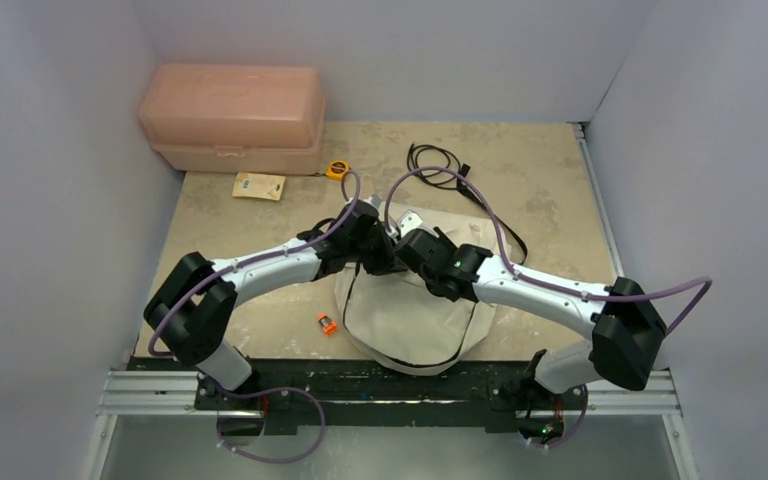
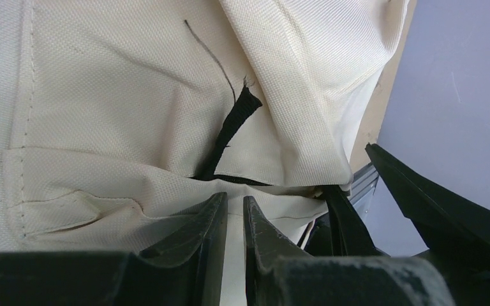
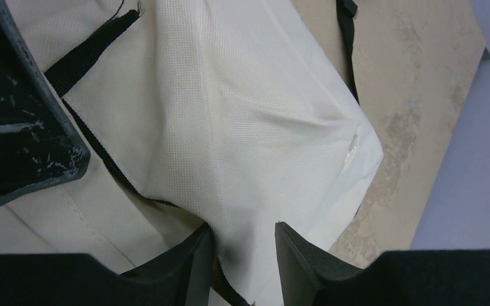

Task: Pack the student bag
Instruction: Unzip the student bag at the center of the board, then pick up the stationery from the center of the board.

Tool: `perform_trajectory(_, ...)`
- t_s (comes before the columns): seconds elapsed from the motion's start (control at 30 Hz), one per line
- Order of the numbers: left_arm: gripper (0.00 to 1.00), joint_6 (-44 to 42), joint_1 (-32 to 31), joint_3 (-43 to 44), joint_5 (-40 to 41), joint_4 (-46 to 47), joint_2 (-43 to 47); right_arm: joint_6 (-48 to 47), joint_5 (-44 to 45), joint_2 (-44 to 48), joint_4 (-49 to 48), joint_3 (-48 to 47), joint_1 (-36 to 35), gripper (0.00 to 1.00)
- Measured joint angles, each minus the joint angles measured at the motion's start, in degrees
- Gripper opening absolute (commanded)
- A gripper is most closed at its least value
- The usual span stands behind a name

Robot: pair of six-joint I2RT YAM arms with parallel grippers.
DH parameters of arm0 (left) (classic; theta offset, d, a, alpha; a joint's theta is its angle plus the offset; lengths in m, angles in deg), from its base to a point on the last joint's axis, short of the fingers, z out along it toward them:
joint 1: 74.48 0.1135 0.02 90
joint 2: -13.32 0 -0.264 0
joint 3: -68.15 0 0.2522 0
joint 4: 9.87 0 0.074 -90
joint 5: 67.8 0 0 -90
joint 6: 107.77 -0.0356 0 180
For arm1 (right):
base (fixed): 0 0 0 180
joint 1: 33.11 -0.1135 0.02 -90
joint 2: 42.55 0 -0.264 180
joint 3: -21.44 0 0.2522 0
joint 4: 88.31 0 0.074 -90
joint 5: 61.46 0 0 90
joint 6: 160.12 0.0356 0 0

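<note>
Next, my left gripper releases its fold point(image 2: 235, 207) and fetches the orange item point(image 1: 327, 323) while my right gripper closes on the student bag's flap and keeps it, since the flap is already between my right gripper's open fingers.
The student bag point(image 1: 410, 325), beige fabric with black zipper lines, lies at the near middle of the table. Both grippers meet over the opening across its middle. My left gripper point(image 1: 378, 252) is shut on a fold of the bag's fabric; in the left wrist view point(image 2: 235, 199) the fingers are nearly together with cream cloth point(image 2: 134, 95) between them, just below a black strap end point(image 2: 233, 124). My right gripper point(image 1: 410, 248) has a flap of the bag point(image 3: 242, 127) between its open fingers, not yet gripped, seen in the right wrist view point(image 3: 242, 226). The inside of the bag is hidden.
A pink plastic box point(image 1: 232, 115) stands at the far left. A yellow tape measure point(image 1: 337, 169), a flat yellow packet point(image 1: 259, 186) and a black cable point(image 1: 438, 160) lie behind the bag. A small orange item point(image 1: 327, 323) lies left of the bag.
</note>
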Motion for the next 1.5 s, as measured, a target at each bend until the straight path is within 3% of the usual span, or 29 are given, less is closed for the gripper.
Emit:
perform_trajectory(0.2,0.15,0.4,0.0,-0.7,-0.2,0.7,0.5,-1.7,3.6,-0.6,-4.6,0.9,-0.8,0.00)
perform_trajectory(0.33,0.22,0.2,0.0,-0.7,-0.1,-0.8,1.6,-1.7,3.8,-0.6,-5.8,0.9,-0.9,0.00)
perform_trajectory(0.53,0.54,-1.6,0.0,-1.3,0.6,-6.2,7.9,0.1,2.6,2.2,-7.9,2.4,-0.8,0.00)
perform_trajectory(0.77,0.69,-3.9,0.0,-6.4,7.5,-21.1,28.7,2.9,-0.6,7.2,-8.8,3.0,-0.7,0.00)
perform_trajectory(0.93,0.69,-0.3,0.0,-13.1,11.9,-32.5,37.7,5.0,-1.8,8.3,-8.9,3.1,-0.6,0.00)
perform_trajectory(1.13,0.69,7.0,0.0,-19.3,13.9,-42.0,36.2,6.2,-2.7,8.5,-9.1,3.1,-0.3,0.00)
perform_trajectory(1.37,0.70,9.4,0.0,-19.6,15.7,-42.5,31.0,6.2,-3.0,8.5,-9.2,3.1,-0.3,0.00)
perform_trajectory(1.5,0.65,9.4,0.0,-19.3,16.2,-39.8,25.6,6.2,-3.2,8.5,-9.2,3.1,-0.3,0.00)
